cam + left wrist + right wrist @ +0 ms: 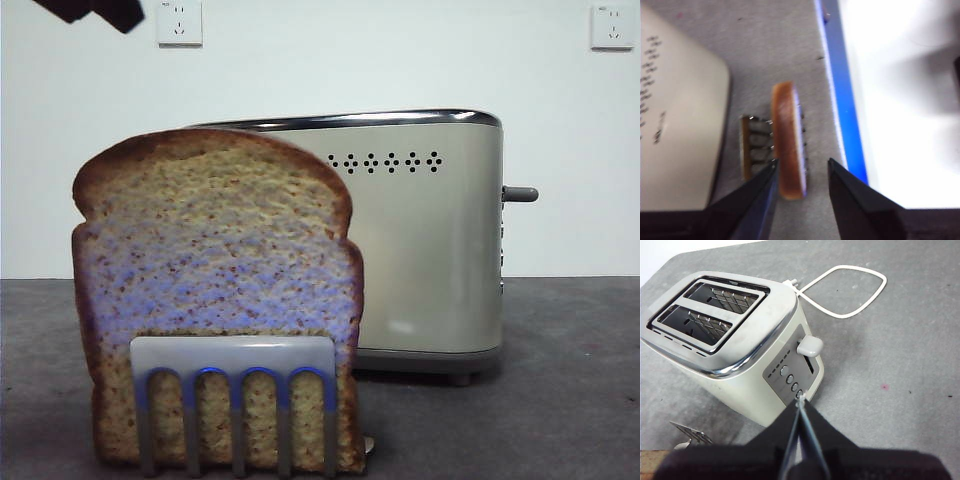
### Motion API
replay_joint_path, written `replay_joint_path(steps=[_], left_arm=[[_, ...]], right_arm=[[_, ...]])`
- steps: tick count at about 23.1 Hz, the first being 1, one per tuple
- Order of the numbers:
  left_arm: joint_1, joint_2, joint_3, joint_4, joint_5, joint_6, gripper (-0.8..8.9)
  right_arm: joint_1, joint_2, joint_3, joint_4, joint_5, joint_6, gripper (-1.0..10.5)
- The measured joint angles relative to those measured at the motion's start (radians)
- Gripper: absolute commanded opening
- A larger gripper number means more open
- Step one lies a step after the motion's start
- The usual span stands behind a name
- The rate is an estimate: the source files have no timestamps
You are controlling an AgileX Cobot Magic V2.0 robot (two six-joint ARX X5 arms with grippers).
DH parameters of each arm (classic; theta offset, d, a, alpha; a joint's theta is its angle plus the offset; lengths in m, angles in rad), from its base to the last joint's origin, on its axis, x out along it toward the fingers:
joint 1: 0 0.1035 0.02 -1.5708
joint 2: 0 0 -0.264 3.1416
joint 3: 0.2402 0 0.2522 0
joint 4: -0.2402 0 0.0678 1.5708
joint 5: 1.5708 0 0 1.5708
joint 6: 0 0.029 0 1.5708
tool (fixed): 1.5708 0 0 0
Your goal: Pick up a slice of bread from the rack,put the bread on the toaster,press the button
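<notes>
A wide gap (pixel 760 141) shows beside the slice, so the slice of bread (pixel 218 240) should slide out and leave the rack standing when the robot lifts the slice.
The brown speckled slice of bread (pixel 215 270) stands upright in the small metal rack (pixel 235 352), near and left in the front view. Behind it to the right is the cream toaster (pixel 430 240), its grey button (pixel 520 193) sticking out of the narrow end. My left gripper (pixel 802 165) hangs open above the slice of bread (pixel 787 142), one jaw on each side of the crust's end, not touching it. My right gripper (pixel 800 401) is shut and empty, hovering near the toaster (pixel 735 335) end that carries the button (pixel 810 346).
A white power cord (pixel 850 290) loops on the grey table behind the toaster. A bright white surface with a blue edge (pixel 842 100) runs beside the rack (pixel 756 147). A black arm tip (pixel 95 10) shows at the front view's top left corner.
</notes>
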Motion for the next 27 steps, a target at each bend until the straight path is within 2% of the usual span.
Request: replay_joint_path(steps=[1, 7, 14, 20, 21, 23, 24, 27], left_arm=[[-0.011, 0.015, 0.0, 0.0, 0.0, 0.0, 2.28], [-0.012, 0.093, 0.0, 0.025, -0.019, -0.003, 2.27], [0.037, 0.18, 0.0, 0.101, -0.022, -0.08, 2.25], [0.051, 0.248, 0.0, 0.101, -0.018, -0.098, 2.14], [0.051, 0.254, 0.0, 0.101, -0.018, -0.098, 1.88], [0.051, 0.27, 0.0, 0.1, -0.018, -0.098, 0.51], [0.051, 0.275, 0.0, 0.1, -0.018, -0.098, 0.14], [0.051, 0.277, 0.002, 0.1, -0.04, -0.087, -0.06]], right_arm=[[0.0, 0.0, 0.002, 0.0, 0.0, -0.003, 0.0], [0.0, 0.0, 0.002, -0.002, -0.018, -0.008, 0.0], [0.0, 0.0, 0.002, -0.069, -0.019, -0.03, 0.0], [0.0, 0.0, 0.002, -0.096, -0.019, -0.056, 0.0], [0.0, 0.0, 0.002, -0.095, -0.019, -0.06, 0.0], [0.0, 0.0, 0.002, -0.095, -0.019, -0.063, 0.0], [0.0, 0.0, 0.002, -0.095, -0.019, -0.063, 0.0], [0.0, 0.0, 0.002, -0.095, -0.019, -0.065, 0.0]])
